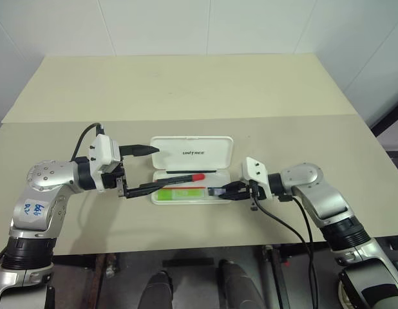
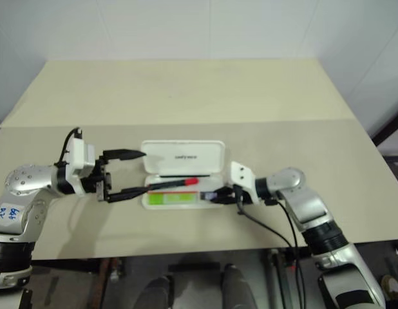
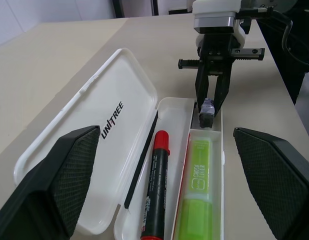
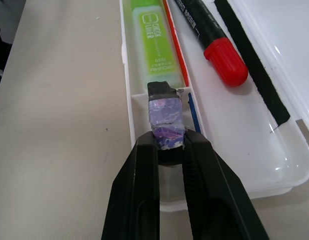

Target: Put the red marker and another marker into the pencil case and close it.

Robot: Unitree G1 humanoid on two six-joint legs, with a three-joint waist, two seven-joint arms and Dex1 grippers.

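The fingers of the robot's right gripper are in the way of the tray's end (image 1: 216, 192), so next the right gripper pulls back out before the left gripper swings the lid (image 1: 189, 149) shut from behind.
The white pencil case (image 1: 192, 147) lies open on the table, its "UNITREE" lid folded back. In its tray rest the red marker (image 1: 183, 177), with black barrel and red cap, and beside it the other marker, a lime-green highlighter (image 1: 181, 192). My right gripper (image 4: 169, 142) reaches in from the case's right end, its fingers pressed on a small purple-wrapped block. My left gripper (image 1: 147, 168) stands wide open at the case's left end, one finger by the lid, the other by the tray's front, holding nothing.
A black strip (image 3: 142, 160) lies along the hinge side of the tray. The table's front edge (image 1: 199, 243) runs beneath my arms. A seam (image 1: 186, 119) crosses the tabletop beyond the case. Black cables (image 1: 295, 232) hang from my right wrist.
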